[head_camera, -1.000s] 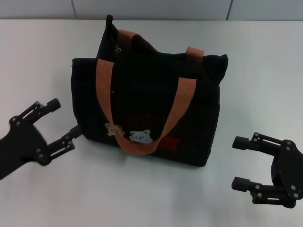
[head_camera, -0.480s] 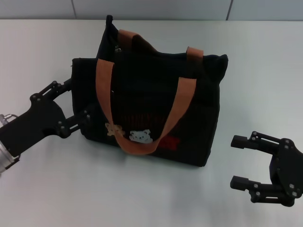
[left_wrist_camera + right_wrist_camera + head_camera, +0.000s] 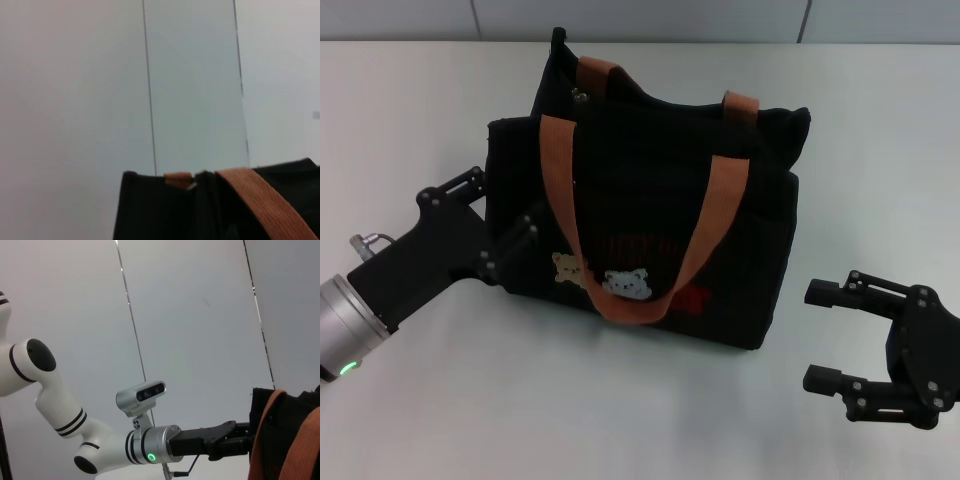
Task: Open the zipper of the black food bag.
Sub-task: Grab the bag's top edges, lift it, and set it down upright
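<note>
Next, I turn the bag by its end with my left gripper until the zipper's silver pull faces my right gripper, because the pull is far from my right gripper now.
The black food bag stands upright in the middle of the white table, its orange-brown handles hanging down the front. The zipper runs along the top edge, and its small silver pull sits near the bag's back left corner. My left gripper is open against the bag's left end, one finger behind the corner and one at the front face. My right gripper stands open on the table, clear of the bag's right side. In the left wrist view the bag's top edge and a strap fill the lower part.
The white table extends left, right and in front of the bag. A grey panelled wall runs behind it. In the right wrist view the left arm reaches to the bag's edge.
My left gripper has moved right, from the table beside the bag to the bag's left end. The bag has shifted slightly right. The right gripper has barely moved.
</note>
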`<act>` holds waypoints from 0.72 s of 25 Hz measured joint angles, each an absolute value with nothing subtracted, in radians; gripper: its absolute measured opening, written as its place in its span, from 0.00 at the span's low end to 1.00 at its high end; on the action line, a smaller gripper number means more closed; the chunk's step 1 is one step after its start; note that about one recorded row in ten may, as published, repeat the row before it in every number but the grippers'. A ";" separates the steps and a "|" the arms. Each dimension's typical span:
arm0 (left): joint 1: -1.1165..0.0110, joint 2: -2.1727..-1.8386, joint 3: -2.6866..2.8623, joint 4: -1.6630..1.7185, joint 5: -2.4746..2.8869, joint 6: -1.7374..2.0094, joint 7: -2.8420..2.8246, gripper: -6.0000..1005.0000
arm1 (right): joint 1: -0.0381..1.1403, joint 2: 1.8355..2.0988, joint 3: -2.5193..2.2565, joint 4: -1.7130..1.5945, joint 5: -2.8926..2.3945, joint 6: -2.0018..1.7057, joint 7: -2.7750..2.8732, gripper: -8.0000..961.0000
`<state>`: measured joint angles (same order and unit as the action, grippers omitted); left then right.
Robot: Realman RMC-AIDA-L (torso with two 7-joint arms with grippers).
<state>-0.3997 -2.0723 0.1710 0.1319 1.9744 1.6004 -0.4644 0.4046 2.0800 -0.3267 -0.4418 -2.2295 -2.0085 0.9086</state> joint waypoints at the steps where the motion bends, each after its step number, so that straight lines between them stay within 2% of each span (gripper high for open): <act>1: -0.400 -2.072 0.162 0.130 1.974 1.604 -0.463 0.55 | 0.405 2.080 -0.326 -0.442 -2.229 -2.010 0.906 0.85; 6: -0.400 -2.073 0.141 0.118 1.973 1.622 -0.423 0.38 | 0.399 2.082 -0.316 -0.425 -2.150 -2.015 0.896 0.85; 11: -0.410 -2.074 0.144 0.095 1.974 1.629 -0.319 0.28 | 0.387 2.085 -0.312 -0.246 -1.815 -1.979 0.817 0.85; 18: -0.426 -2.074 0.146 0.077 1.982 1.690 -0.142 0.15 | 0.491 2.087 -0.331 -0.020 -1.651 -1.806 0.606 0.85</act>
<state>-0.4264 -2.0740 0.1461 0.0773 1.9822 1.6902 -0.1417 0.4913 2.0872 -0.3308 -0.0195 -1.6505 -1.8058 0.6058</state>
